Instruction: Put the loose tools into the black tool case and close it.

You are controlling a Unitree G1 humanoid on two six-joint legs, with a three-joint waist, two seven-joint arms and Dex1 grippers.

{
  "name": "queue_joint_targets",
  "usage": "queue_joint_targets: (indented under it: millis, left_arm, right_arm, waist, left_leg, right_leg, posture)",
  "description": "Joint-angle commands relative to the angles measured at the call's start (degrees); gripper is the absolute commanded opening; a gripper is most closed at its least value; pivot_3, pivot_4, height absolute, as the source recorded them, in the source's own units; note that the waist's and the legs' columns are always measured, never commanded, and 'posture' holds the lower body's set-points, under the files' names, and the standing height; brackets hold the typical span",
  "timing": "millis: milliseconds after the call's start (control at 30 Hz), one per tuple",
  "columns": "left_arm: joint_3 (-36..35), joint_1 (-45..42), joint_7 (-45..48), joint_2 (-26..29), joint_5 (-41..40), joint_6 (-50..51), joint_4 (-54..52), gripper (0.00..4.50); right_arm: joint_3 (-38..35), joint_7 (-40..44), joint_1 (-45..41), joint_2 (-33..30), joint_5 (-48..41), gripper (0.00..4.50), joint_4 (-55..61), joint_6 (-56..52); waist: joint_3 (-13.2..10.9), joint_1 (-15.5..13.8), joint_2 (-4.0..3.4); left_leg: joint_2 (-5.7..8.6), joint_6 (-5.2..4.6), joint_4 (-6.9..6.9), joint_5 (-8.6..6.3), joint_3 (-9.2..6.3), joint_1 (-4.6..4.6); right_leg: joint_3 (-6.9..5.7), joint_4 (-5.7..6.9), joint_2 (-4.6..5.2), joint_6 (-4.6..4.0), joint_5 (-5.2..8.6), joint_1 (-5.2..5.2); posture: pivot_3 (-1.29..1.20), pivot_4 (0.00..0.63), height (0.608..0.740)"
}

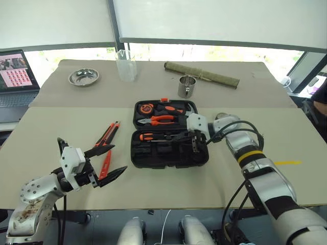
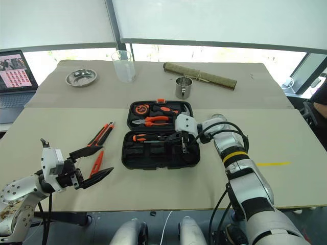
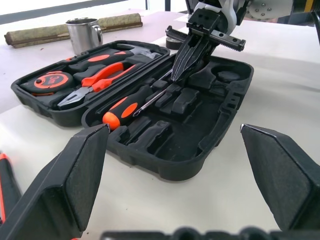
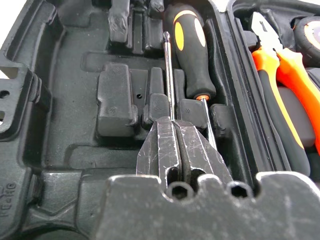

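Note:
The black tool case has a narrow groove (image 3: 138,134) between its raised blocks, so the slim orange tool (image 1: 106,165) will come to rest there when the robot lowers it.
The black tool case (image 1: 171,162) lies open mid-table, with a tape measure, pliers (image 1: 161,119) and a hammer in its far half. One screwdriver (image 1: 148,137) with an orange-and-black handle rests in a slot of the near half. My right gripper (image 1: 180,136) reaches over that half, shut on the steel shaft of a second screwdriver (image 4: 168,75); its handle is hidden. A black-and-orange utility knife (image 1: 108,135) and a slim orange tool (image 1: 106,163) lie on the table left of the case. My left gripper (image 1: 119,158) hovers open beside them, holding nothing.
At the table's back stand a steel bowl (image 1: 84,77), a clear cup (image 1: 126,64), a steel mug (image 1: 187,86) and a rolled mat (image 1: 202,74). A laptop (image 1: 15,76) sits off the left edge. Yellow tape (image 1: 287,163) marks the table at right.

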State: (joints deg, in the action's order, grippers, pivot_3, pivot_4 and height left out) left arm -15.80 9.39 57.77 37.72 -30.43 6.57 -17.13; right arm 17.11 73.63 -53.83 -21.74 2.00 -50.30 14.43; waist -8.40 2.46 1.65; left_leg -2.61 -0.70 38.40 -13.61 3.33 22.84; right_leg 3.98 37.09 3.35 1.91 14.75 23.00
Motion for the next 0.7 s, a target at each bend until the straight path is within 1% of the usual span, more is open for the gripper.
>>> queue_joint_targets:
  millis: [33,133,167,200,267,333,400,467,500,567,600,633,667,700]
  left_arm:
    - [-0.19,0.16,-2.41,0.78,0.6,2.16,-1.95,4.5]
    - [-1.66,1.6,-3.88,0.58,-0.88,4.07,-4.42,4.5]
    - [-3.28,2.7,-4.5,0.12,-2.14,4.61,-5.0,4.5]
    - [-5.51,4.14,-4.99,-0.54,-3.34,4.56,-5.29,4.5]
    - [-10.35,8.24,-6.33,-1.66,-3.63,3.68,-4.73,4.5]
    - [-15.03,12.54,-7.07,-2.83,-0.55,-0.41,-2.1,4.5]
    - [-19.56,15.63,-8.75,-4.02,0.27,-1.96,0.32,4.5]
    - [-22.79,18.04,-9.76,-4.59,0.52,-2.53,2.07,4.5]
    - [-24.63,20.16,-10.12,-4.79,0.81,-2.25,3.24,4.5]
    - [-27.68,24.33,-10.63,-5.02,1.7,-1.4,5.87,4.5]
    - [-28.28,26.05,-11.07,-4.85,2.79,-0.79,6.82,4.5]
    - [-28.52,27.0,-11.12,-4.7,2.96,-0.24,7.14,4.5]
    - [-28.69,27.55,-11.03,-4.49,2.88,0.03,7.36,4.5]
    - [-28.83,28.58,-11.97,-3.59,3.19,2.55,6.68,4.5]
  right_arm:
    - [0.32,-1.0,-0.59,1.48,1.37,0.04,-2.08,-5.37]
    - [-3.27,0.33,0.04,1.63,-3.19,0.04,1.7,-4.99]
    - [-5.66,1.7,1.06,1.29,-6.44,0.04,4.35,-4.33]
    - [-8.45,4.51,2.68,0.71,-10.87,0.3,8.15,-4.48]
    - [-11.55,7.39,7.05,-2.41,-15.62,0.84,15.78,-8.84]
    - [-12.5,8.6,13.35,-6.46,-17.14,1.46,24.18,-11.23]
    - [-14.05,7.44,19.61,-8.52,-18.69,2.18,31.73,-9.82]
    - [-16.19,6.0,24.28,-9.3,-21.51,2.84,37.16,-10.62]
    - [-18.73,5.73,27.28,-8.8,-24.09,3.15,38.63,-9.07]
    - [-24.46,5.04,33.03,-6.96,-28.27,3.93,39.82,-1.78]
    - [-26.62,5.38,35.47,-6.53,-29.38,4.05,39.1,1.41]
    - [-27.63,5.46,37.11,-6.7,-29.45,4.47,38.29,2.96]
    - [-27.97,5.45,38.14,-6.88,-29.37,4.47,37.94,3.64]
    - [-28.45,7.57,39.71,-7.28,-30.6,4.47,37.78,4.49]
  waist:
    - [0.01,0.09,0.02]
    - [0.01,0.26,0.02]
    - [0.01,0.25,0.02]
    - [0.01,0.23,0.02]
    - [0.0,0.17,0.01]
    - [0.0,-0.05,0.01]
    - [0.0,-0.4,0.02]
    - [0.0,-0.42,0.03]
    - [-0.01,-0.37,0.06]
    - [-0.04,-0.19,0.11]
    - [-0.04,-0.11,0.12]
    - [-0.06,-0.08,0.15]
    - [-0.07,-0.04,0.17]
    - [-0.08,-0.04,0.18]
  left_leg:
    - [-0.01,0.01,0.0,0.01,0.0,-0.04]
    - [-0.06,0.06,-0.01,0.04,-0.01,-0.1]
    - [-0.09,0.06,-0.02,0.04,-0.01,-0.06]
    - [-0.08,0.07,-0.05,0.04,-0.01,0.0]
    - [-0.07,0.07,-0.2,0.04,-0.03,0.18]
    - [-0.07,0.08,-0.32,0.03,-0.09,0.31]
    - [-0.03,0.13,-0.48,0.0,-0.12,0.39]
    - [-0.03,0.2,-0.53,-0.08,-0.11,0.39]
    - [-0.04,0.2,-0.53,-0.08,-0.11,0.4]
    - [-0.05,0.21,-0.53,-0.07,-0.07,0.34]
    - [-0.07,0.22,-0.53,-0.07,-0.06,0.27]
    - [-0.08,0.22,-0.53,-0.07,-0.02,0.18]
    - [-0.06,0.22,-0.53,-0.07,0.02,0.11]
    - [-0.03,0.22,-0.53,-0.07,0.08,0.08]
  right_leg:
    - [0.0,0.01,0.0,-0.01,0.0,-0.03]
    - [0.01,0.04,-0.04,-0.05,-0.02,-0.06]
    - [0.01,0.05,-0.06,-0.06,-0.03,-0.01]
    - [0.01,0.05,-0.05,-0.06,-0.03,0.05]
    - [0.01,0.0,-0.02,-0.06,-0.02,0.25]
    - [-0.02,-0.04,0.03,-0.05,-0.02,0.38]
    - [-0.06,-0.17,0.11,-0.04,-0.01,0.43]
    - [-0.07,-0.39,0.12,-0.03,0.01,0.4]
    - [-0.07,-0.42,0.1,-0.03,0.02,0.4]
    - [-0.04,-0.38,0.07,-0.06,0.05,0.37]
    - [-0.03,-0.39,0.04,-0.06,0.05,0.27]
    - [-0.01,-0.39,0.04,-0.07,0.06,0.19]
    - [-0.01,-0.4,0.05,-0.05,0.11,0.13]
    - [0.01,-0.39,0.07,-0.02,0.14,0.14]
  posture:
    - [0.0,0.15,0.74]
    - [0.0,0.15,0.74]
    - [0.0,0.15,0.74]
    - [0.0,0.15,0.74]
    - [0.0,0.15,0.74]
    - [0.0,0.15,0.74]
    - [0.0,0.15,0.74]
    - [0.0,0.15,0.74]
    - [0.0,0.15,0.74]
    - [0.0,0.15,0.74]
    - [0.0,0.15,0.74]
    - [0.0,0.15,0.74]
    - [0.0,0.15,0.74]
    - [0.0,0.15,0.74]
